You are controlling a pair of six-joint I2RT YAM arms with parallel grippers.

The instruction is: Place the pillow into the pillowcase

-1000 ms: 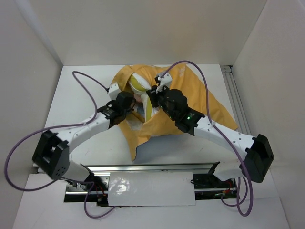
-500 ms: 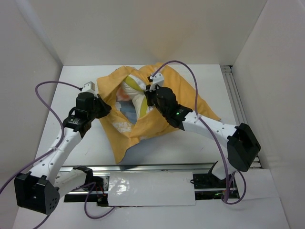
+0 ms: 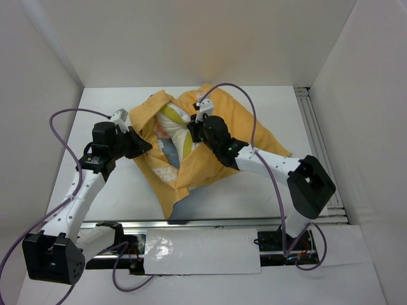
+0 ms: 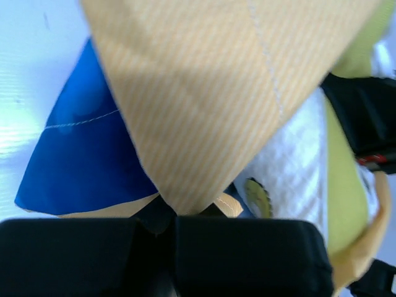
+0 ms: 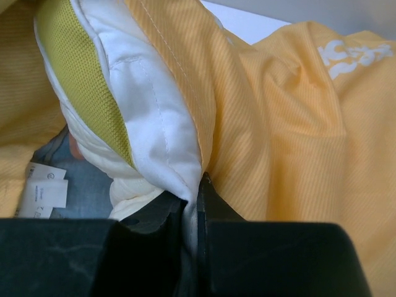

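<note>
Next, my left gripper pulls the opening's edge [image 4: 185,195] back while my right gripper pulls orange fabric over the pillow, because the white pillow [image 3: 174,121] bulges out of the pillowcase's opening.
The orange-yellow pillowcase [image 3: 216,162] lies crumpled in the middle of the table, its mouth facing left. The white pillow [image 3: 173,122] with yellow-green trim shows in that mouth. My left gripper [image 3: 144,145] is shut on the pillowcase's left mouth edge; the left wrist view shows orange fabric [image 4: 204,93] pinched between its jaws [image 4: 178,211], with the blue inner side [image 4: 86,142] beside it. My right gripper [image 3: 191,129] is at the mouth, shut on the pillow; in the right wrist view its jaws [image 5: 195,193] clamp the pillow's white edge [image 5: 148,111] against the orange pillowcase [image 5: 284,124].
White walls enclose the table on three sides. A metal rail [image 3: 315,127] runs along the right edge. Purple cables [image 3: 238,89] loop above both arms. A white sewn label [image 5: 46,189] sits inside the case.
My left gripper has pulled the pillowcase's mouth edge out to the left, widening the mouth. My right gripper has carried the pillow a little left.
</note>
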